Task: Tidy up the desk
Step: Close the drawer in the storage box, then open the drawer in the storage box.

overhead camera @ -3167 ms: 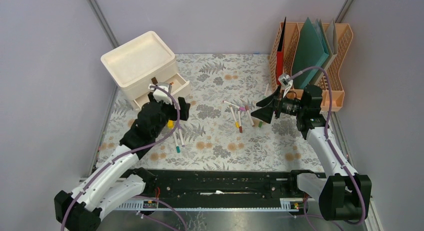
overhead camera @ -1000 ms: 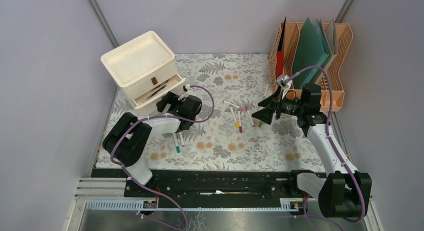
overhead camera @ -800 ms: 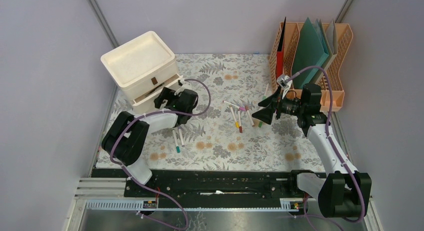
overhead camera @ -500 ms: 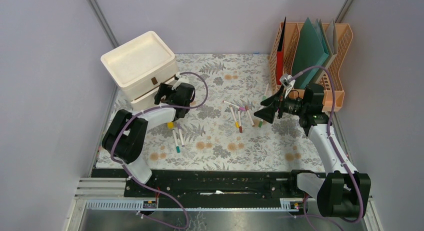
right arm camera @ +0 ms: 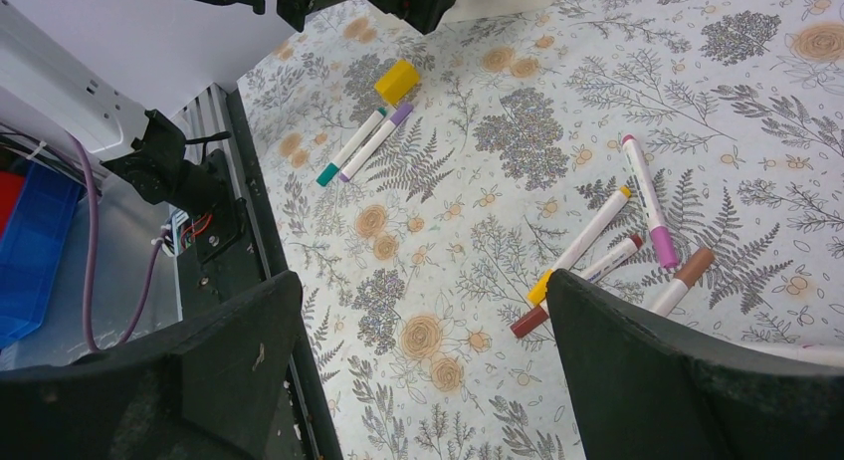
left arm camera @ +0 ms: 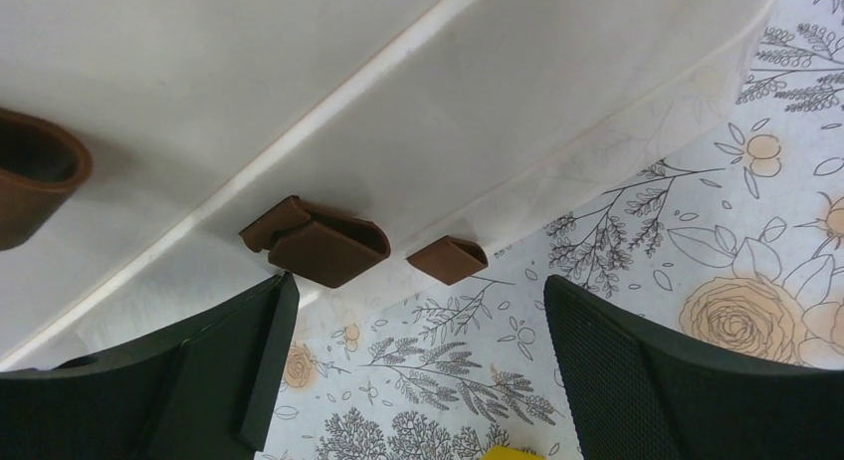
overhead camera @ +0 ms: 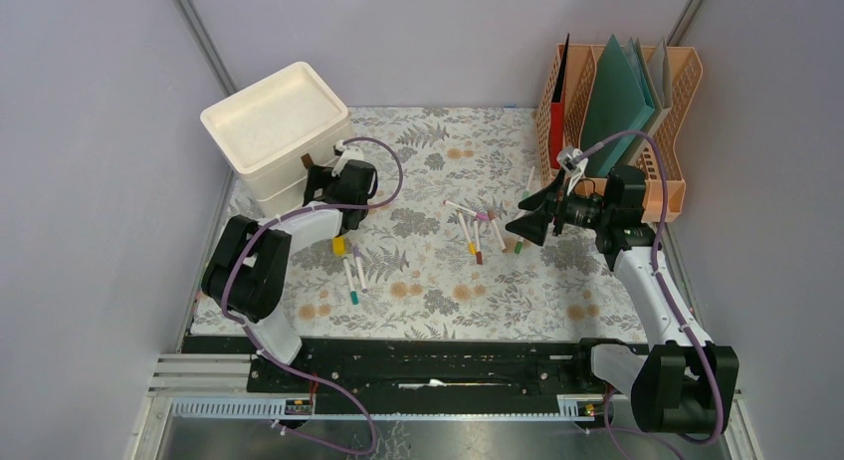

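The bottom drawer is closed, and its brown tab is past the fingers of my left gripper. Next, I reach lower, take hold of that tab and pull.
The desk carries a white drawer box at the back left, its drawer pushed in. My left gripper is open and empty, pressed close to the drawer front; its wrist view shows brown handle tabs just ahead of the jaws. Several loose markers lie mid-desk. My right gripper hovers open and empty just right of them; they show in its wrist view. A yellow block and two markers lie below the left gripper.
An orange file rack with folders stands at the back right, behind the right arm. The black rail runs along the front edge. In the right wrist view the yellow block and the teal and purple markers lie near the left arm.
The drawer, open with pens inside, has been pushed shut by my left gripper, which moved back and left against the box. The right arm has barely moved.
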`<act>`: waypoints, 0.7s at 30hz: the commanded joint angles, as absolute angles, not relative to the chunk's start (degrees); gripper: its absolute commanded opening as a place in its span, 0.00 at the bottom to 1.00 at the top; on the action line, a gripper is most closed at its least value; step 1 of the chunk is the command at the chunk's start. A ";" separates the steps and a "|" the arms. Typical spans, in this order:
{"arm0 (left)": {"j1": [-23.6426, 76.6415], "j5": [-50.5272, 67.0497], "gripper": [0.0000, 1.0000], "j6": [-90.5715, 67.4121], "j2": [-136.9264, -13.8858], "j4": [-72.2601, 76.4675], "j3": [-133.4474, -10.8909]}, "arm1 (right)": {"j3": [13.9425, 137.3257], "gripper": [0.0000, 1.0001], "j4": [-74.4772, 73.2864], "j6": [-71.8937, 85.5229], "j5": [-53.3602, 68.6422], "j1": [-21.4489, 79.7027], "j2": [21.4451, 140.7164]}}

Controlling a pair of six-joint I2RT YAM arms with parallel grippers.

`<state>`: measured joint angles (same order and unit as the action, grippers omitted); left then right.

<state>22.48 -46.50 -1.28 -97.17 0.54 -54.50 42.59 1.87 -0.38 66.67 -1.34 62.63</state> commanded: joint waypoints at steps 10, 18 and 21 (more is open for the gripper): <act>21.86 -37.50 0.76 -5.96 -90.34 11.02 -48.07 | 45.10 1.00 2.14 -0.62 68.47 -1.76 61.34; 21.88 -41.65 0.57 -14.61 -93.19 11.23 -49.37 | 45.13 1.00 2.17 -0.56 68.60 -1.76 61.25; 21.86 -41.98 0.57 -19.77 -93.00 9.25 -50.03 | 45.21 1.00 2.11 -0.60 68.64 -1.76 61.22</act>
<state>22.20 -40.07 -11.77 -92.64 7.90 -48.03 42.89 1.85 -0.36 67.07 -1.52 62.57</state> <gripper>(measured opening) 0.567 0.994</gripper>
